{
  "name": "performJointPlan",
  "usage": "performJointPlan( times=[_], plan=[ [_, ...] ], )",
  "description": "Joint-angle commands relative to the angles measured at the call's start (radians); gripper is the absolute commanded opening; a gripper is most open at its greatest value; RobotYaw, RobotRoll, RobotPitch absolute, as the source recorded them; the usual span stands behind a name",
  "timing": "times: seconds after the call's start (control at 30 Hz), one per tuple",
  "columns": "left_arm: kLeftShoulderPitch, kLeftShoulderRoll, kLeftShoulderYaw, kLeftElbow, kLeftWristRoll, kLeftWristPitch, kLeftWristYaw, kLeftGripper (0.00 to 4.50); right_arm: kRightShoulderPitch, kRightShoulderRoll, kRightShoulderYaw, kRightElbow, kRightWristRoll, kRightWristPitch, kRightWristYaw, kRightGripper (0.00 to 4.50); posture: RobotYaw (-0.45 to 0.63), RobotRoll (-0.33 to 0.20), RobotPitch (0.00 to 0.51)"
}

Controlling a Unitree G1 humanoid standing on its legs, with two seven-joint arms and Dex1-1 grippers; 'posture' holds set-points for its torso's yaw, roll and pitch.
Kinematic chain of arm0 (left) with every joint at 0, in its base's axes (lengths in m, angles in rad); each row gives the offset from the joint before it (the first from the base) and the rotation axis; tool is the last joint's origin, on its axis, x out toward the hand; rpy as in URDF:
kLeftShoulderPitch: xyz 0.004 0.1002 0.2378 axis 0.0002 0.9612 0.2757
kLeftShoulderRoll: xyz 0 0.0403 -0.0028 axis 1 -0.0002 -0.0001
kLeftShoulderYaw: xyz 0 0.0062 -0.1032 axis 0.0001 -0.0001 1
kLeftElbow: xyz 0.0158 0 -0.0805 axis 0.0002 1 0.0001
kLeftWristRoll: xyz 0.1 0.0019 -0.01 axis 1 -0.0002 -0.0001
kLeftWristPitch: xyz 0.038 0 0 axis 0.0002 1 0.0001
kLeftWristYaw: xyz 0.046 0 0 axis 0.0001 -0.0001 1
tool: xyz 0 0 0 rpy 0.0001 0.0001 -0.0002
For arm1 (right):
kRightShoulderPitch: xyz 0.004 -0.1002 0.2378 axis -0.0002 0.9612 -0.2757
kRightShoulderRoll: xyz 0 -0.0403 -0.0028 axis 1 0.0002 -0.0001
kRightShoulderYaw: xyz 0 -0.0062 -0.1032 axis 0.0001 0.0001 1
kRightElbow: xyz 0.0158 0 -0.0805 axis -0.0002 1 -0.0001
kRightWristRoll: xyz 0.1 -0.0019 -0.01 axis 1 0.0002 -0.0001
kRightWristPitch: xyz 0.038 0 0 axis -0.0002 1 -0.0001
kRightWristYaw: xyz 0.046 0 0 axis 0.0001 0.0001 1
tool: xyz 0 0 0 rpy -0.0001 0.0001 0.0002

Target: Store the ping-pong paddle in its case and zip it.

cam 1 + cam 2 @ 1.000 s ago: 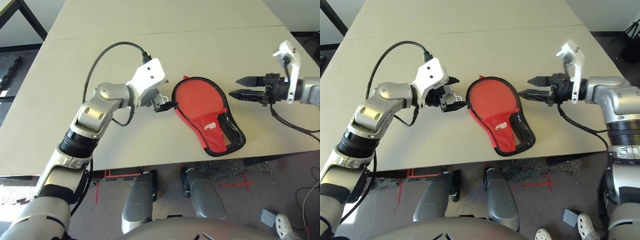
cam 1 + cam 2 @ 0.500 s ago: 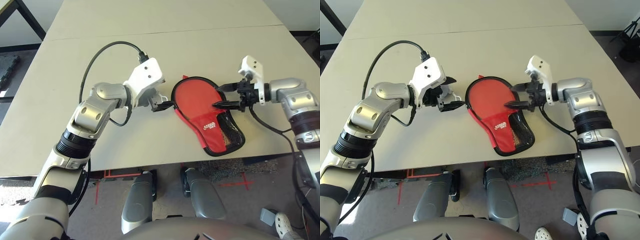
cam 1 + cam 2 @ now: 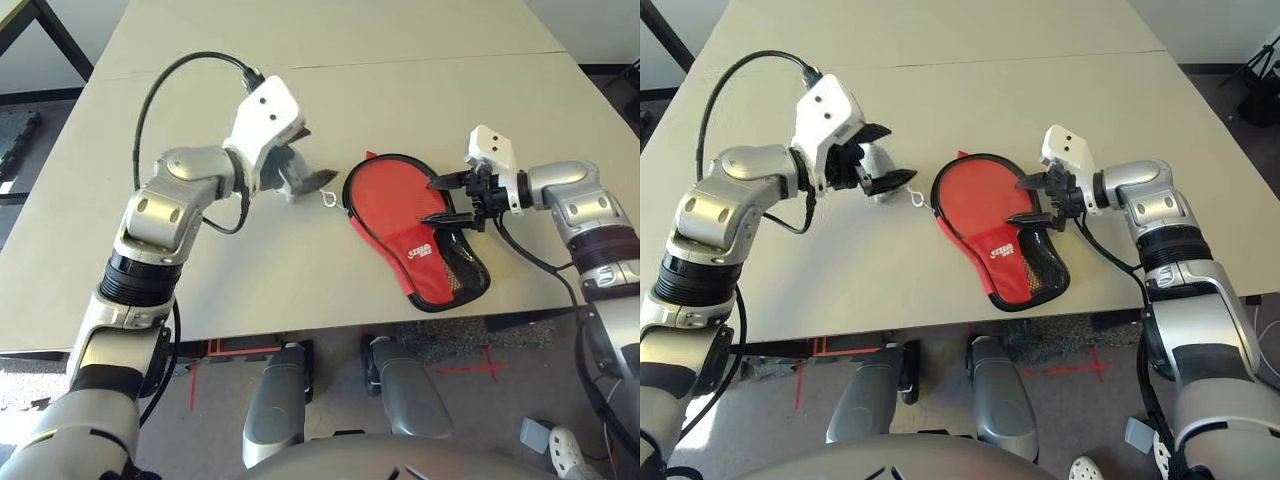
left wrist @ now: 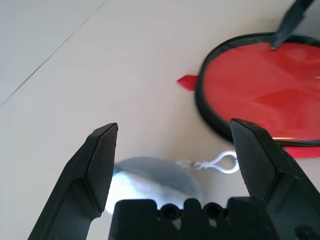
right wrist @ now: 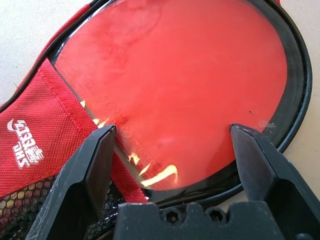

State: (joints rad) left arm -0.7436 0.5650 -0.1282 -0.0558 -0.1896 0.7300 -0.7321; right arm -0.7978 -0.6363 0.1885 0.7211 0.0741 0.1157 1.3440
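Observation:
The white loop (image 3: 331, 199) is on the other side of the case from the robot's right gripper, so next the left gripper takes hold of the grey-white lump (image 3: 878, 163) and pulls it toward the red tab.
The red case (image 3: 428, 268) lies zipped shut on the table with the ping-pong paddle (image 3: 388, 195) inside. The paddle's red face (image 5: 185, 80) shows through the case's clear window, while its handle is hidden under the fabric with the white logo (image 5: 24, 143) and mesh pocket (image 3: 462, 265). My right gripper (image 3: 440, 200) is open, its fingers (image 5: 97, 165) spread just over the right part of the paddle's face. My left gripper (image 3: 308, 180) is open, left of the case and apart from it. It hovers over a small grey-white lump (image 4: 150, 176) with a white loop (image 4: 222, 162).
The case's black zipper edging (image 4: 207, 107) and a small red tab (image 4: 187, 81) point toward the left gripper. The pale table (image 3: 400, 100) stretches behind with a seam across it. Its front edge (image 3: 300, 325) runs close below the case.
My left gripper has drawn back from the case's left edge, up and to the left, and now stands open over the lump. The right gripper came in over the paddle.

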Motion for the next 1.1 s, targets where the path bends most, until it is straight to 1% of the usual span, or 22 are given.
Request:
performJointPlan(
  times=[0.03,0.13,0.37,0.47,0.63,0.77,0.9,0.93,1.1],
  plan=[
    [-0.040,-0.018,0.037,0.086,0.007,0.052,0.056,4.50,0.058,0.014,0.044,0.024,-0.046,0.015,0.001,4.47,0.06,0.000,0.200],
    [-0.079,-0.045,0.056,0.149,0.004,0.115,0.105,4.50,0.066,0.015,0.041,0.014,-0.049,0.017,-0.002,4.47,0.06,0.000,0.200],
    [-0.116,-0.082,0.054,0.225,-0.005,0.221,0.144,4.50,0.074,0.014,0.038,0.000,-0.050,0.017,-0.010,4.47,0.05,0.000,0.200],
    [-0.112,-0.102,0.049,0.236,-0.015,0.266,0.148,4.50,0.075,0.013,0.038,-0.003,-0.052,0.015,-0.013,4.47,0.05,0.000,0.199],
    [-0.082,-0.103,0.007,0.257,0.014,0.268,0.152,4.50,0.078,0.013,0.039,-0.007,-0.054,0.013,-0.019,4.47,0.04,0.000,0.199],
    [-0.069,-0.105,0.002,0.249,0.007,0.276,0.151,4.43,0.087,0.009,0.043,-0.011,-0.061,0.003,-0.025,4.49,0.04,0.000,0.199],
    [-0.069,-0.096,-0.011,0.242,0.000,0.290,0.133,3.18,0.090,0.009,0.042,-0.011,-0.067,-0.001,-0.031,4.50,0.03,0.000,0.198],
    [-0.066,-0.092,-0.019,0.232,-0.003,0.293,0.121,2.75,0.090,0.011,0.042,-0.011,-0.067,-0.002,-0.033,4.50,0.03,0.000,0.197],
    [-0.057,-0.071,-0.059,0.208,-0.004,0.280,0.071,0.96,0.095,0.017,0.044,-0.019,-0.067,-0.001,-0.039,4.50,0.03,0.000,0.195]
  ],
)
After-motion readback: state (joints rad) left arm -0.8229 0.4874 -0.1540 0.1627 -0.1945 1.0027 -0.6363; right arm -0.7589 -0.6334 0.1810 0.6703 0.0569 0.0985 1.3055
